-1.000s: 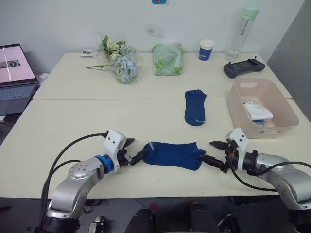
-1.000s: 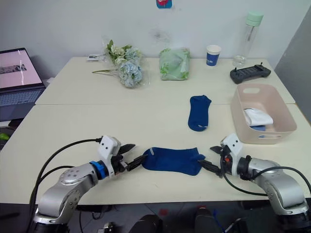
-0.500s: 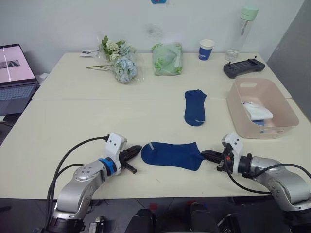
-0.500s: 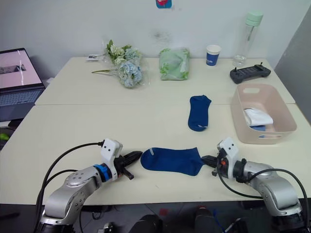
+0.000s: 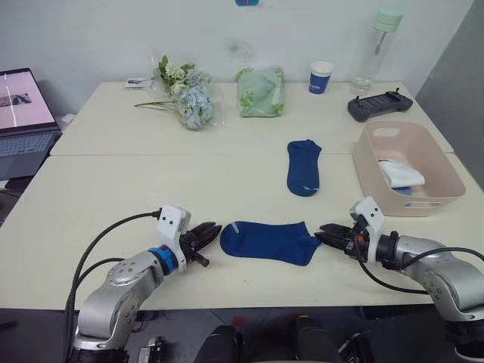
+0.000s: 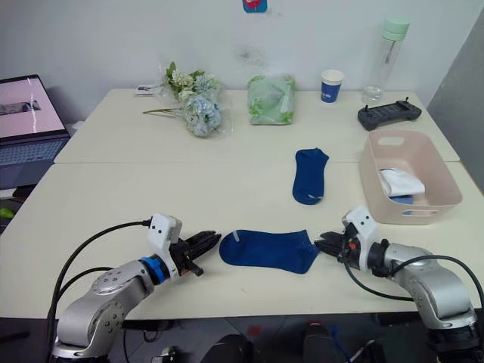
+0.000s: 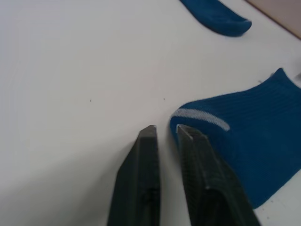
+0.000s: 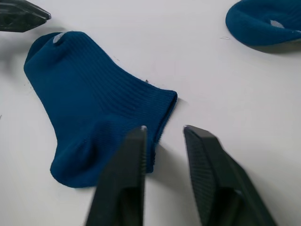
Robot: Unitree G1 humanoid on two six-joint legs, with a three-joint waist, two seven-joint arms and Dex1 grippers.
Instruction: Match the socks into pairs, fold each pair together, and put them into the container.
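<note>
I expect the second navy sock [image 5: 304, 167] to bunch into a narrow piece when I carry it by both ends, since it lies thin with a curling toe [image 8: 249, 29].
A navy sock [image 5: 268, 242] lies flat near the table's front edge, between my two grippers. My left gripper [image 7: 165, 128] is just above the table beside the sock's pale-striped end, shut, with nothing between its fingers. My right gripper [image 8: 163, 128] is nearly shut at the sock's ribbed end [image 8: 162, 113]; one finger overlaps the fabric edge and bare table shows in the gap. A second navy sock [image 5: 304, 168] lies further back. The pink container [image 5: 364, 162] at the right holds a white sock [image 5: 399, 174] with a bit of light blue beneath it.
Along the back of the table stand a flower bouquet [image 5: 189, 98], a pale green bundle [image 5: 261, 91], a blue cup [image 5: 321, 77], a clear bottle [image 5: 382, 45] and a black controller [image 5: 380, 104]. A laptop [image 5: 23, 113] sits at the far left.
Both grippers have narrowed from wide open, the left one to shut, and drawn in to the two ends of the front sock. The sock itself has stayed flat in place.
</note>
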